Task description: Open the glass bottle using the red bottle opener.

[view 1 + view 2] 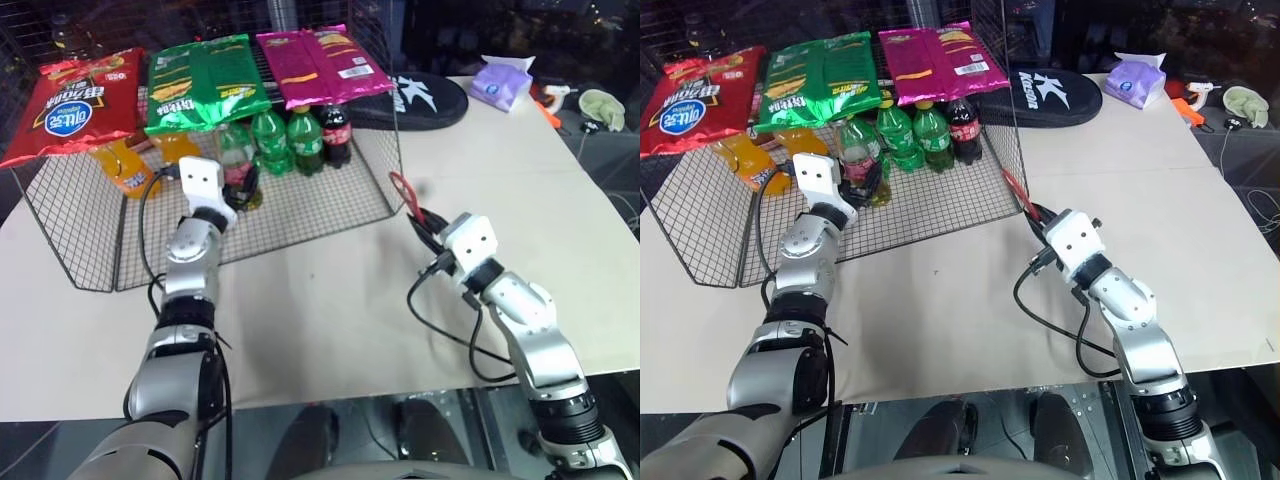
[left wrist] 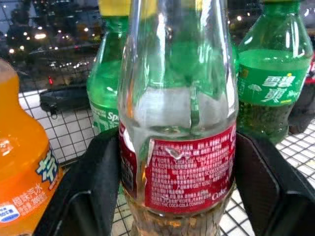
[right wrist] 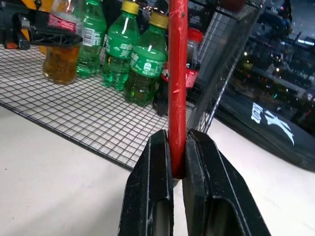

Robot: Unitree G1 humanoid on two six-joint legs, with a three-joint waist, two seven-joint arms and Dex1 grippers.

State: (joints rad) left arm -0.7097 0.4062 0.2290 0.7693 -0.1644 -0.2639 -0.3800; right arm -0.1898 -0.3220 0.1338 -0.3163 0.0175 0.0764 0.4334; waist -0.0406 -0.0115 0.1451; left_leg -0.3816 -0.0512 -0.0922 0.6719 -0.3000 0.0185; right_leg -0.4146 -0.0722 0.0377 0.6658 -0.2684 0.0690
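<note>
Next, I put the bottle down in front of the rack and take hold of the bottle's neck, because my left gripper is holding the glass bottle by its label inside the rack.
The glass bottle, clear with a red label and amber drink at the bottom, stands on the wire rack's floor among soda bottles. My left gripper reaches into the rack, and its black fingers press against both sides of the bottle at label height, shut on it. My right gripper hovers over the table just outside the rack's right corner. It is shut on the thin handle of the red bottle opener, which stands upright with its loop head above the fingers.
The wire rack holds green soda bottles, orange soda bottles and a dark cola bottle, with snack bags on top. A black bag and a tissue pack lie at the back right of the beige table.
</note>
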